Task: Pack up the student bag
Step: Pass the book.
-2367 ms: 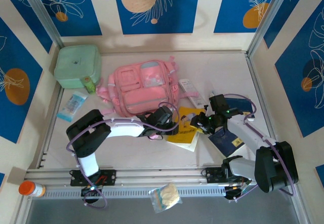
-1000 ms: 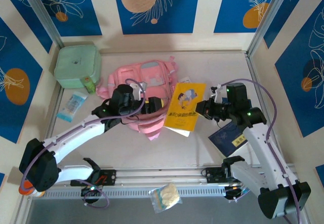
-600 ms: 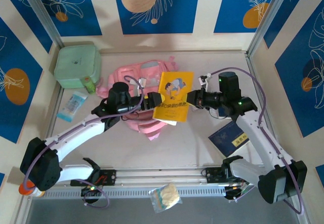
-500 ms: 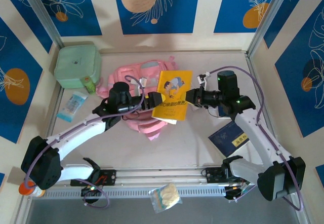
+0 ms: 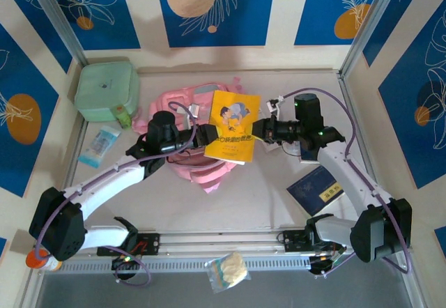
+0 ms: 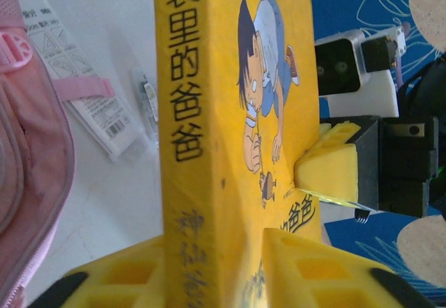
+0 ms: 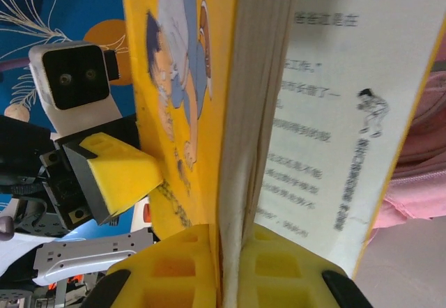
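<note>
The bag's front panel [image 5: 202,99] covers its opening while both of the robot's grippers hold the yellow book, so next the left gripper lets go of the book and raises the panel's rim [image 5: 199,159].
The pink student bag [image 5: 208,171] lies in the middle of the table, and its pink fabric shows at the left edge [image 6: 28,155] and at the right edge [image 7: 418,182] of the wrist views. A yellow children's book [image 5: 234,127] hangs tilted above the bag's right half, held from both sides. My left gripper [image 5: 206,136] is shut on the book's spine side [image 6: 185,148], one finger on each cover. My right gripper [image 5: 259,129] is shut on the open page edge [image 7: 258,113]. Each wrist view shows the other gripper's yellow pad on the front cover [image 6: 327,163] [image 7: 120,172].
A mint-green soft case [image 5: 106,90] sits at the back left, with a small clear packet [image 5: 99,145] in front of it. A dark blue booklet [image 5: 317,189] lies at the right. A white printed packet [image 6: 90,92] lies beside the bag. A snack bag [image 5: 228,272] and an orange-capped bottle [image 5: 42,259] rest by the front rail.
The book rose off the table in my right gripper and moved left and back over the bag. My left gripper swung up and closed on its other side.
</note>
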### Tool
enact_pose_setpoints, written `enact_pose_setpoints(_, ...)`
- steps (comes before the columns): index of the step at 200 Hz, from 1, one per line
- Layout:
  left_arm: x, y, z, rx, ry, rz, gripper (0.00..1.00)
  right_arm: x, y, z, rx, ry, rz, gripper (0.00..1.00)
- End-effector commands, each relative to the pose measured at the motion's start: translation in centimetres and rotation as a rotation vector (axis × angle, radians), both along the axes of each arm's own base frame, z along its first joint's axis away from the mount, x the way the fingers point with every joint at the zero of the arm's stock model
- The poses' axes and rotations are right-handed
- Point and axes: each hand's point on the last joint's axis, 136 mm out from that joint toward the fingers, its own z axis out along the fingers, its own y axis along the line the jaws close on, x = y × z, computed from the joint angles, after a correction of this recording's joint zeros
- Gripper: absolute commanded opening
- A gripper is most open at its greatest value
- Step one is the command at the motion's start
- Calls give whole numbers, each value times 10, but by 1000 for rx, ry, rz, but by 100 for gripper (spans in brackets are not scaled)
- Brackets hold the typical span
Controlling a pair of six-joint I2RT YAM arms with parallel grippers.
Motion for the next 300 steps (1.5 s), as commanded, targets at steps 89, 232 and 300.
enact_pose_setpoints(89, 0, -6, 73, -190, -124, -7, 0, -6, -16, -13, 7, 77, -28, 99)
enact_pose_setpoints(232, 11, 0, 64, -109, -125, 90, 0, -28, 19, 29, 201, 97, 102, 82)
enact_pose_setpoints(300, 12, 6, 46, -57, -97, 125, 0, -23, 19, 10, 142, 119, 71, 34)
